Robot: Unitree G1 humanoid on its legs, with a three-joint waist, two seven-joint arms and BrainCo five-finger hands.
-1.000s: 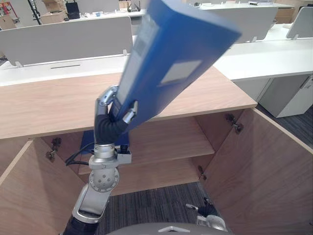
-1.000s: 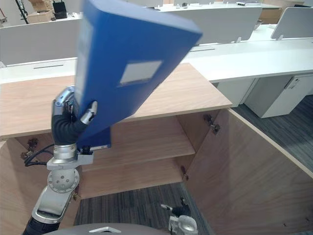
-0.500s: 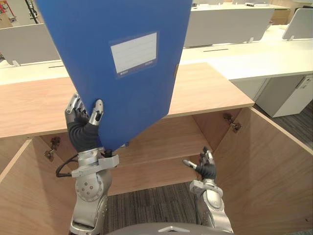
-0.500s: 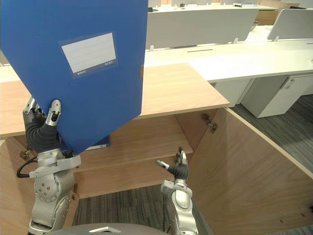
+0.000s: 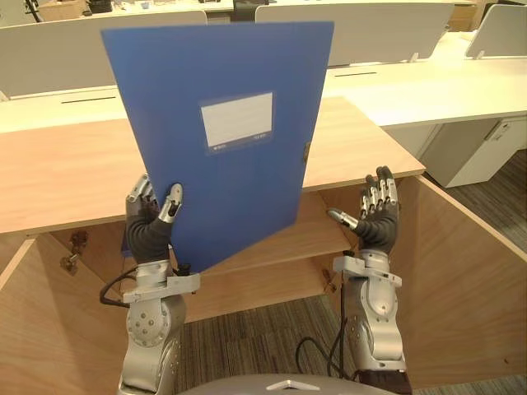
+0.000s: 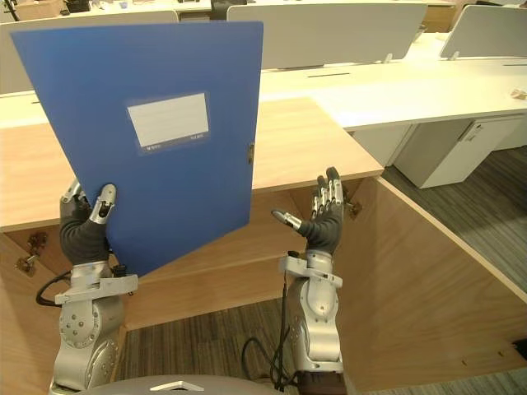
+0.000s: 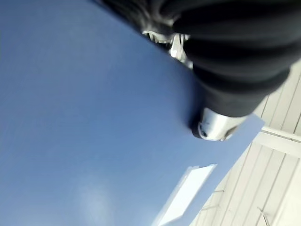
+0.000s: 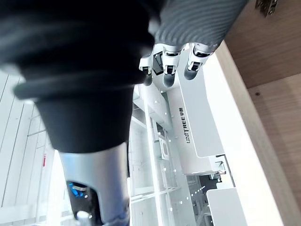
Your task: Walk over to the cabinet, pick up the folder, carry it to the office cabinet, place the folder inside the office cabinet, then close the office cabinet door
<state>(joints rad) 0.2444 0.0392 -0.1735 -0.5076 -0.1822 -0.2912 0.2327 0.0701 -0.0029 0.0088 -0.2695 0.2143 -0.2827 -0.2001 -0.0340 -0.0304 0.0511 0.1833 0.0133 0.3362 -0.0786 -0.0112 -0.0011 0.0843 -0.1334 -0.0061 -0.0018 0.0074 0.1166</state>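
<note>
I should expect another folder to be lying hidden on the shelf, because a blue edge shows inside the office cabinet behind my left gripper.
A large blue folder with a white label stands upright in front of me, its flat face towards the camera. My left hand is shut on its lower left corner, thumb on the front face; the left wrist view has the folder up close. My right hand is raised to the right of the folder, open with fingers straight, apart from it. Below stands the wooden office cabinet with both doors swung wide and a shelf with another blue folder on it inside.
The cabinet's right door juts out at the right, the left door at the lower left. White desks with grey dividers run behind the wooden cabinet top. Grey carpet lies below.
The folder has come down and turned more square to the camera, still in my left hand. My right hand has risen from low by the shelf to beside the folder's right edge.
</note>
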